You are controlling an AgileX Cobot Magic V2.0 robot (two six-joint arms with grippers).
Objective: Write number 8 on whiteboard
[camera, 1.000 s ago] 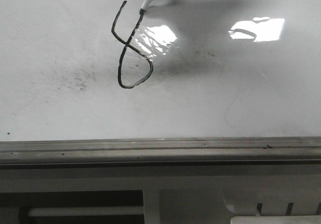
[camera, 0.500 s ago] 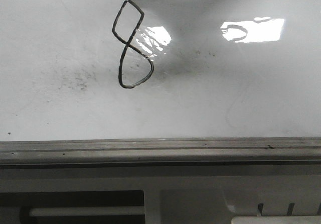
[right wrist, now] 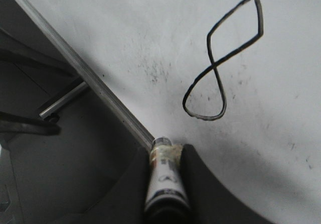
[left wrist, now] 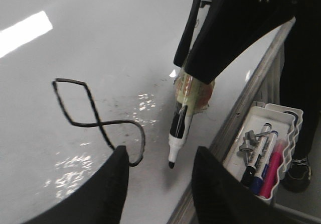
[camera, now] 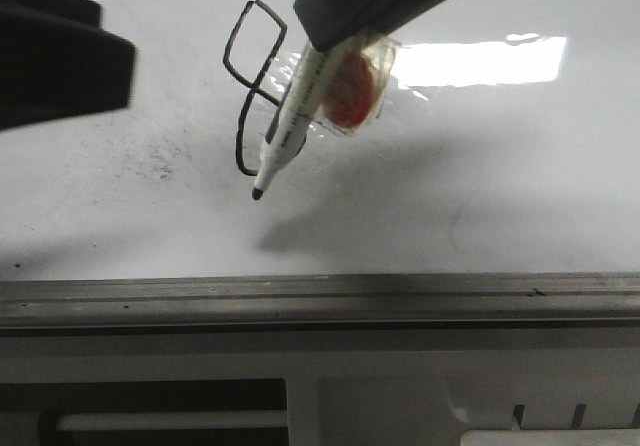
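Note:
My left gripper should take the marker's white body (camera: 300,102) before my right gripper opens, since the 8 is finished and the marker's tip (camera: 258,193) hangs above the board.
The number 8 (camera: 252,41) is drawn in black on the whiteboard (camera: 480,186), with an angular upper loop and a rounder lower loop. It shows whole in the right wrist view as the number 8 (right wrist: 216,68). My right gripper (right wrist: 165,151) is shut on a black-and-white marker (camera: 285,136) wrapped in tape. The marker's tip (camera: 258,194) hangs well above the board, near the 8's lower loop, with its shadow apart from it. My left gripper (left wrist: 160,151) stands open over the board beside the marker (left wrist: 178,131), holding nothing.
A grey metal rail (camera: 320,301) edges the board on the near side. Beyond the rail, a white tray (left wrist: 253,117) holds several markers. My left arm (camera: 50,56) is a dark blur at the left of the front view.
The 8's upper loop got closed. My right gripper then lifted the marker and carried it from the 8's top toward the near rail. The left arm came into the front view.

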